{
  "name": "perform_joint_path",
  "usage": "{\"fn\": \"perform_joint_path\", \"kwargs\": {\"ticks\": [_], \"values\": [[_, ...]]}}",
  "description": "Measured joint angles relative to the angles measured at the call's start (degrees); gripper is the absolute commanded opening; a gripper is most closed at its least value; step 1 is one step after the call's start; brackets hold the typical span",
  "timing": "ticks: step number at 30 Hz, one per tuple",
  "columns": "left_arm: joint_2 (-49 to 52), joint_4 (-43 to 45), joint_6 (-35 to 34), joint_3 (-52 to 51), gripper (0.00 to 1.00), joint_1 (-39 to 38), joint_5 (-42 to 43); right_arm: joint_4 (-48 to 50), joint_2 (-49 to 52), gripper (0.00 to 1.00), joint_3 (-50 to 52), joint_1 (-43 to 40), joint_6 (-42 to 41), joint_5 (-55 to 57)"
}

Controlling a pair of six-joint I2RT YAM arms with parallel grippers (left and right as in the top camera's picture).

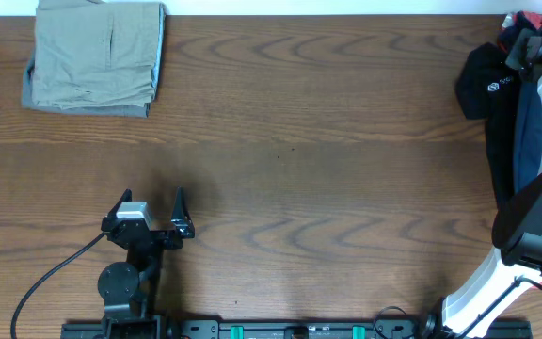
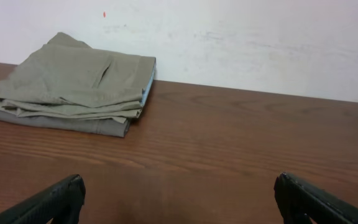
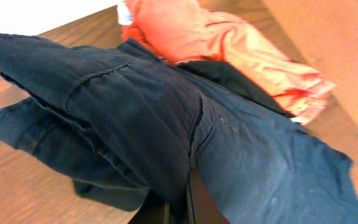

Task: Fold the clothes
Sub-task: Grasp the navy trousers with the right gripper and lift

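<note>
My right gripper is pinching a fold of the navy garment (image 3: 145, 118), and the table's middle (image 1: 285, 174) is clear. My right gripper should go on pulling until the navy garment lies there.
A folded khaki garment (image 1: 97, 55) lies at the table's far left corner; it also shows in the left wrist view (image 2: 73, 87). My left gripper (image 1: 153, 215) is open and empty over bare wood near the front left, its fingertips wide apart (image 2: 179, 199). A pile of unfolded clothes sits at the far right edge: a dark navy garment (image 1: 486, 83) and an orange-red garment (image 1: 513, 34). My right gripper (image 1: 532, 49) is over that pile. In the right wrist view its fingers (image 3: 182, 208) are pinched on a fold of the navy garment (image 3: 135, 112), with the orange-red garment (image 3: 229, 43) behind.
The wooden table (image 1: 299, 169) stretches between the two clothes spots. A white wall (image 2: 260, 37) stands behind the far edge. The right arm's white and black links (image 1: 534, 226) run along the right edge. A black cable (image 1: 45, 278) trails at the front left.
</note>
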State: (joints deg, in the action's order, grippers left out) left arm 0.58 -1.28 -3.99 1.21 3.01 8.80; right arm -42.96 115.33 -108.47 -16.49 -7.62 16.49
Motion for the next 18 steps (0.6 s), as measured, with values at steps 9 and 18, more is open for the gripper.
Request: {"fn": "perform_joint_path", "kwargs": {"ticks": [9,18], "values": [[0.0,0.0,0.0,0.0,0.98,0.0,0.0,0.0,0.0,0.01,0.0,5.55,0.0,-2.05],[0.0,0.0,0.0,0.0,0.98,0.0,0.0,-3.3,-3.15,0.01,0.11,17.35,0.0,-5.11]]}}
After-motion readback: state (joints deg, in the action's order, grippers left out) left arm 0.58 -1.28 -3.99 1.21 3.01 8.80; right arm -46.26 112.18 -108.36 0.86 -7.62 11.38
